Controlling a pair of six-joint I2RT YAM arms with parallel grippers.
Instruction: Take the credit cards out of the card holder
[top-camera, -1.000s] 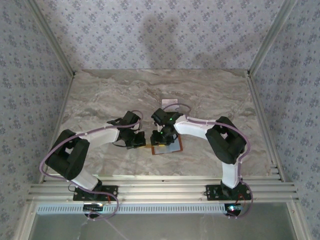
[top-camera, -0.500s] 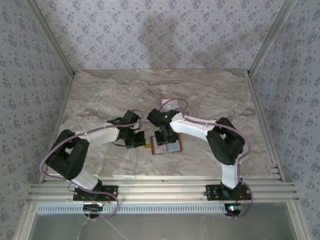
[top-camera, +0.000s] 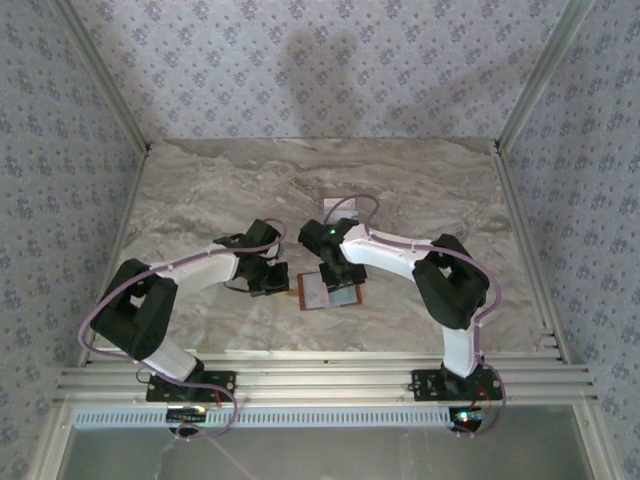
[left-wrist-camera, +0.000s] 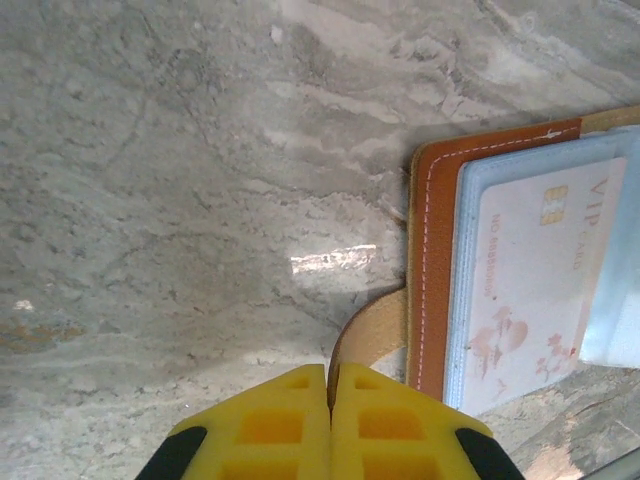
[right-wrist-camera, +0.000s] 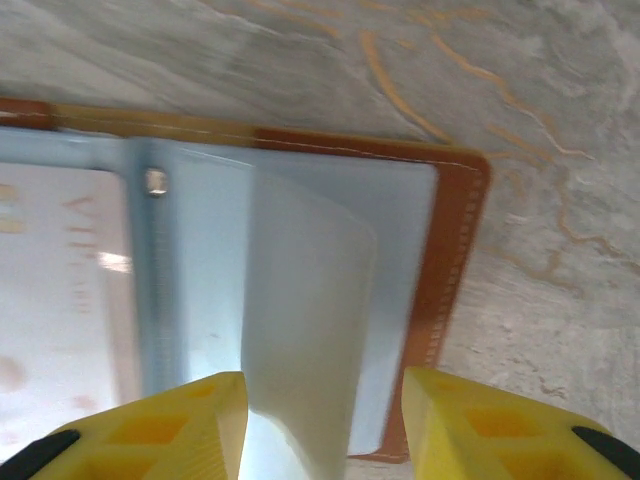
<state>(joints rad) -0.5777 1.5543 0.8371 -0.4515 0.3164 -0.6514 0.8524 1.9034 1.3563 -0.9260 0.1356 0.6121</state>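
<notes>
The tan tab (left-wrist-camera: 372, 332) is at my left gripper, beside the VIP card's pocket. My left gripper should next steady the holder's left edge (left-wrist-camera: 457, 310), while my right gripper will move over from the holder's other half to slide the card to the right, partly out of the pocket.
The card holder (top-camera: 328, 293) lies open on the marble between the two arms, tan-brown leather (left-wrist-camera: 432, 270) with pale lining. My left gripper (left-wrist-camera: 329, 372) is shut on its thin tan tab (left-wrist-camera: 372, 330) at the left edge. A pale card printed VIP (left-wrist-camera: 535, 285) sits in the left pocket. Over the right half, my right gripper (right-wrist-camera: 325, 385) is open. A clear plastic sleeve (right-wrist-camera: 305, 320) stands tilted up between its fingers, against the left one and clear of the right one. From above, the right gripper (top-camera: 333, 272) hides part of the holder.
A small pale rectangular object (top-camera: 340, 205) lies on the table just behind the right wrist. Metal rails (top-camera: 320, 380) run along the near edge, and patterned walls close in the left, right and back sides.
My right jaws have spread wider around the clear plastic sleeve, and the right gripper has moved to the right and up a little. The left arm and its hold on the tab are unchanged.
</notes>
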